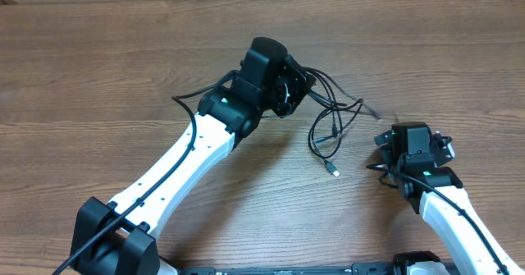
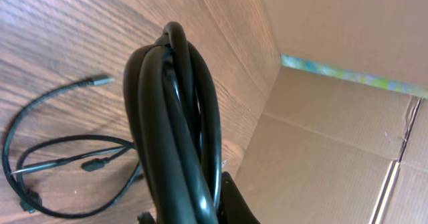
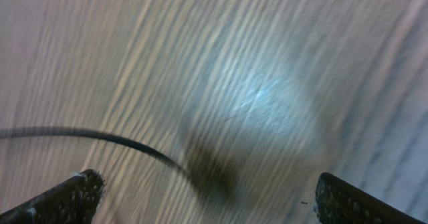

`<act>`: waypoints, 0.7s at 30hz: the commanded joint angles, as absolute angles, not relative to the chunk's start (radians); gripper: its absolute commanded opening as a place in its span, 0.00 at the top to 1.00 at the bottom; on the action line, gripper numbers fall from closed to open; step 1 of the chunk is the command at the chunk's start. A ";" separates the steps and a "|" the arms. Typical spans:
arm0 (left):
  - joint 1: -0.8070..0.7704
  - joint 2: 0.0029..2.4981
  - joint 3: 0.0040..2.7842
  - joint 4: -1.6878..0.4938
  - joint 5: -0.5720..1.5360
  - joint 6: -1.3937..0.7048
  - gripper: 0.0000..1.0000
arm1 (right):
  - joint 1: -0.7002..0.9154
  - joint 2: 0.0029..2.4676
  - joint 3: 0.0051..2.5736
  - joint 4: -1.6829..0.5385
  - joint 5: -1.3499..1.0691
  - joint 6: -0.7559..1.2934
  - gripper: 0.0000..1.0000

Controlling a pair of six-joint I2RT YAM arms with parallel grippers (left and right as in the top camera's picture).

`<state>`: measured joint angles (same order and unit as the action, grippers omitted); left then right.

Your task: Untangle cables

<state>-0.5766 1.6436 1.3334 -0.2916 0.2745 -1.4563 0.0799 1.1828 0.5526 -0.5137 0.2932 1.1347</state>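
Note:
Several looped strands (image 2: 175,93) are pinched together in my left gripper, so my right gripper should hold the bunch (image 1: 326,100) while my left gripper opens and grips the strands again.
My left gripper (image 1: 297,84) is shut on a bunch of black cables (image 1: 305,86) near the middle of the table. In the left wrist view the bunch (image 2: 175,130) rises as thick looped strands between the fingers (image 2: 235,204). Loose strands (image 1: 330,121) trail to the right and down from the bunch, and one ends in a silvery plug (image 1: 335,171). More loops (image 2: 60,158) lie flat on the wood. My right gripper (image 1: 414,142) points down at the table to the right of the strands and is open. One blurred strand (image 3: 100,136) runs in between its fingers (image 3: 73,197).
The wooden table (image 1: 98,78) is bare around the cables. A cardboard wall (image 2: 334,117) stands along the far edge, close behind the left gripper. The left arm (image 1: 189,152) crosses the lower left of the table.

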 commanded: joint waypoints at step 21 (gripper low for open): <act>-0.529 1.614 1.345 -0.490 0.859 0.199 0.96 | 0.050 1.068 0.564 -0.108 -0.606 0.487 0.00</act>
